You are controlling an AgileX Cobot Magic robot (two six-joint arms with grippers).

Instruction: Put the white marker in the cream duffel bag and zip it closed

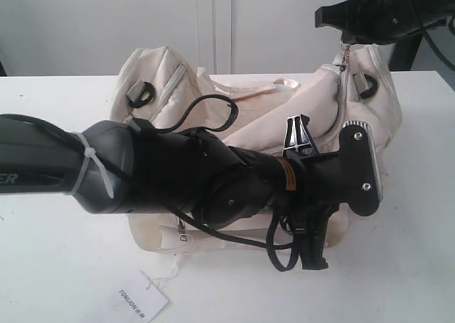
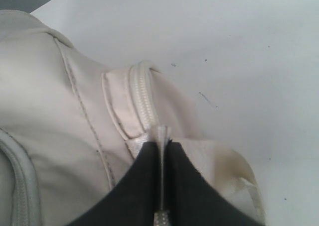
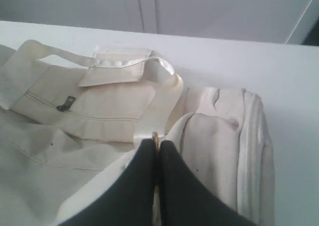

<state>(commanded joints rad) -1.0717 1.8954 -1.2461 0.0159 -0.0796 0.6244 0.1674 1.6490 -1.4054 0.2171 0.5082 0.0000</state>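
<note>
The gold zipper pull (image 1: 346, 55) is at the far end of the bag, so the right gripper keeps lowering it until it rests against the bag's fabric (image 1: 317, 83), then lets go.
The cream duffel bag (image 1: 313, 117) lies on the white table, largely behind my left arm (image 1: 142, 170). My left gripper (image 1: 313, 255) points down at the bag's near edge. In the left wrist view this gripper (image 2: 162, 144) is shut on a thin cream fabric tab (image 2: 161, 134) at the end of a zipper (image 2: 143, 99). At the bag's far right end my right gripper (image 1: 346, 42) is shut on the gold zipper pull (image 3: 155, 135), which shows just past the closed fingertips of the right gripper (image 3: 157, 142). The satin strap handle (image 3: 117, 61) arches up above the bag. The white marker is out of view.
A white paper tag (image 1: 142, 302) printed with black letters lies on the table (image 1: 57, 266) in front of the bag, tied to it by a thin string. A pale wall (image 1: 213, 24) stands behind the table. Black cables (image 1: 213, 102) loop off my left arm over the bag.
</note>
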